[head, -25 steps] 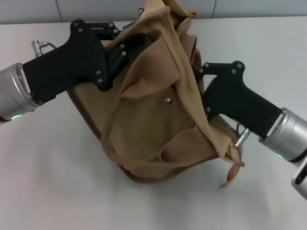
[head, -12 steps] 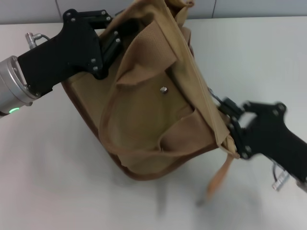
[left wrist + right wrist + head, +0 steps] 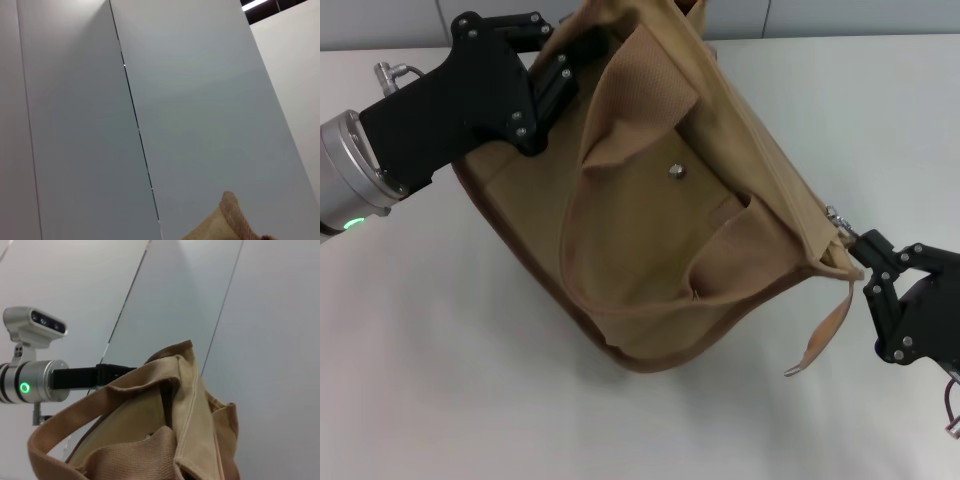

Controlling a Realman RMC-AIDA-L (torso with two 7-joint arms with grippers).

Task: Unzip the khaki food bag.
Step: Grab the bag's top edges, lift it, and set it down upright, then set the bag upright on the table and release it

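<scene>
Next, I open my right gripper and lower the bag onto the white table (image 3: 492,322) with my left gripper, since the zipper pull (image 3: 836,220) is at the end of the tilted bag.
The khaki food bag (image 3: 660,250) lies tilted on the white table, its front pocket and metal snap (image 3: 677,171) facing up. My left gripper (image 3: 558,72) is shut on the bag's far left top corner. My right gripper (image 3: 860,250) is at the bag's near right end, shut on the silver zipper pull (image 3: 836,219), with the top edge stretched taut between the two grippers. A tan strap (image 3: 825,335) hangs below that end. The bag also shows in the right wrist view (image 3: 165,430), and only a webbing tip (image 3: 231,217) shows in the left wrist view.
The white table (image 3: 440,380) extends around the bag. A grey panelled wall (image 3: 380,20) runs along the far edge. The left arm (image 3: 45,380) shows behind the bag in the right wrist view.
My right gripper has moved right and toward the near edge, drawing the zipper end with it. The bag's top edge has stretched out, and the bag has shifted right. The left gripper holds its place.
</scene>
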